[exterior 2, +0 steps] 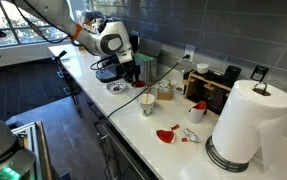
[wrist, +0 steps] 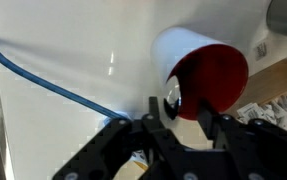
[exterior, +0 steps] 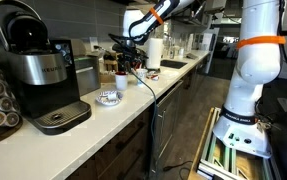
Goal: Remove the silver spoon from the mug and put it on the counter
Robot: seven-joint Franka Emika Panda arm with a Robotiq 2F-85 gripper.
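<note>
The silver spoon (wrist: 173, 92) is leaning beside one finger at the mug's rim. Next, my gripper will close a little further by the spoon's end (wrist: 171, 103) before it opens wide and rises a few centimetres.
The mug (wrist: 183, 45) is white outside and red inside, and stands on the off-white counter (wrist: 53, 50). It fills the upper right of the wrist view. The silver spoon (wrist: 173, 100) pokes out at the mug's near rim. My gripper (wrist: 183, 113) hangs just above the mug, its fingers apart, with the spoon's end between them beside one finger. In both exterior views the gripper (exterior: 133, 66) (exterior 2: 126, 72) is close over the small mug (exterior: 121, 82) (exterior 2: 146, 103) on the counter (exterior: 113, 118). The spoon is too small to make out there.
A patterned dish (exterior: 108, 97) (exterior 2: 116, 87) lies next to the mug. A coffee machine (exterior: 38, 70) stands at one end and a paper towel roll (exterior 2: 238, 125) at the other. Red pieces (exterior 2: 166, 135) lie on the counter. A blue cable (wrist: 43, 80) crosses it.
</note>
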